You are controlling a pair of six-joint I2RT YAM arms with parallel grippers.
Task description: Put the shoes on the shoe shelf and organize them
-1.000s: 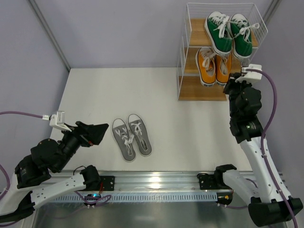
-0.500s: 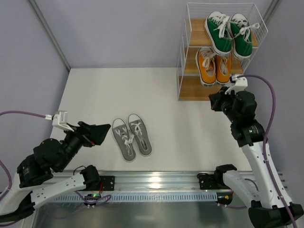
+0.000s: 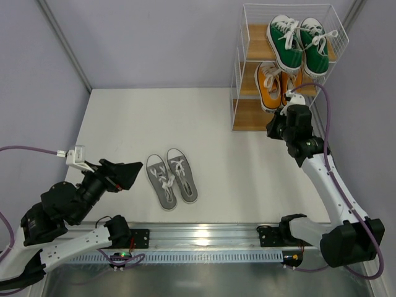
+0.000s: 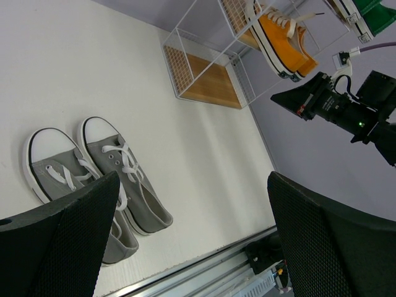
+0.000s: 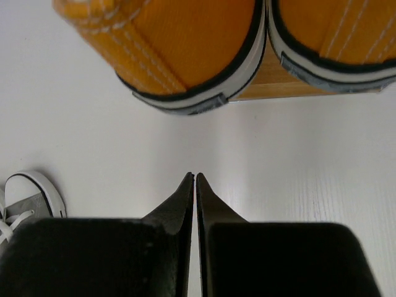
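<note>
My right gripper is shut and should push the orange shoes' heels [image 3: 269, 107] deeper, as those heels [image 5: 192, 93] stick unevenly past the middle level's edge, before it goes to the grey shoes.
The grey shoes [image 3: 172, 177] lie side by side on the table, toes away from me; they also show in the left wrist view [image 4: 93, 179]. The green shoes [image 3: 297, 42] sit on the shoe shelf's [image 3: 238, 80] top tier, the orange shoes [image 3: 278, 83] on the middle tier; the bottom board [image 3: 260, 116] is bare. My left gripper [image 3: 124, 173] is open and empty, raised just left of the grey pair [image 4: 193, 179]. My right gripper [image 3: 271, 129] is shut and empty, in front of the bottom tier, below the orange shoes [image 5: 198, 43], fingertips together [image 5: 195, 176].
A metal rail [image 3: 204, 238] runs along the table's near edge. Grey walls close in the back and sides. The shelf has wire-mesh sides [image 4: 179, 65]. My right arm [image 4: 346, 105] shows in the left wrist view beside the shelf.
My right arm has swung left from beside the shelf's right front to the front of the bottom tier, gripper still shut. The left arm has barely moved.
</note>
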